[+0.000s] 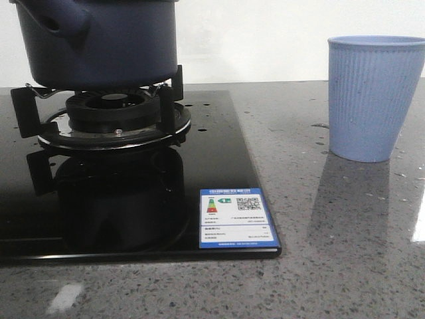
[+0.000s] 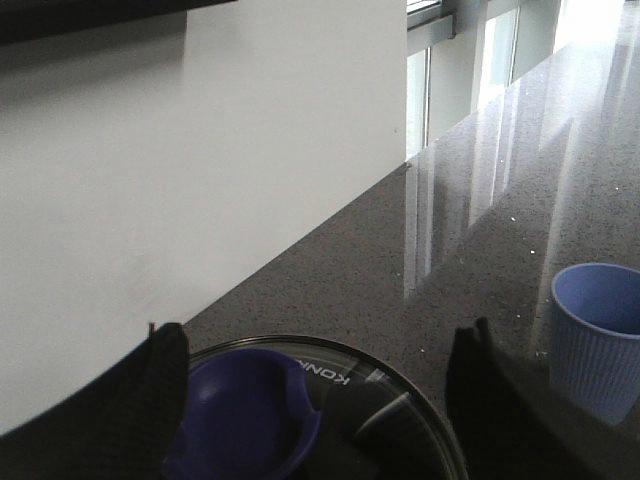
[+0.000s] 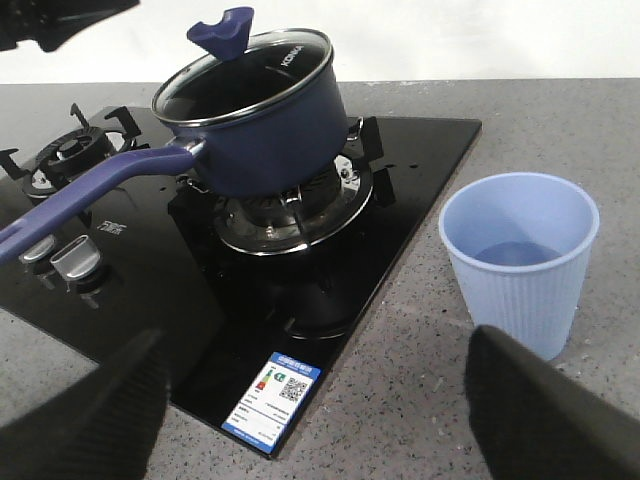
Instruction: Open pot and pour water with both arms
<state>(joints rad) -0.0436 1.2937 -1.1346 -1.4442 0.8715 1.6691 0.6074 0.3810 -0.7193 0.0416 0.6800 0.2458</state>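
Observation:
The robot's left gripper is open and still short of the blue knob (image 2: 246, 414), so it should now move toward the lid (image 2: 400, 428) and close once the fingers are on both sides of the knob.
The dark navy pot (image 1: 99, 40) stands on the right burner (image 1: 116, 116) of a black glass hob. A glass lid (image 3: 245, 75) with a blue knob (image 3: 225, 30) covers it, and a long blue handle (image 3: 90, 190) sticks out sideways. My left gripper (image 2: 320, 335) hovers open near the lid (image 2: 400, 420), its fingers apart and still short of the knob (image 2: 245, 410). My right gripper (image 3: 315, 345) is open and empty above the counter in front of the hob, near the light blue ribbed cup (image 3: 520, 260). Neither gripper shows in the front view.
The cup (image 1: 372, 100) stands on the grey speckled counter to the right of the hob (image 1: 219, 146) and seems to hold a little water. A second burner (image 3: 70, 150) and control knobs (image 3: 75, 262) lie further left. A white wall runs behind.

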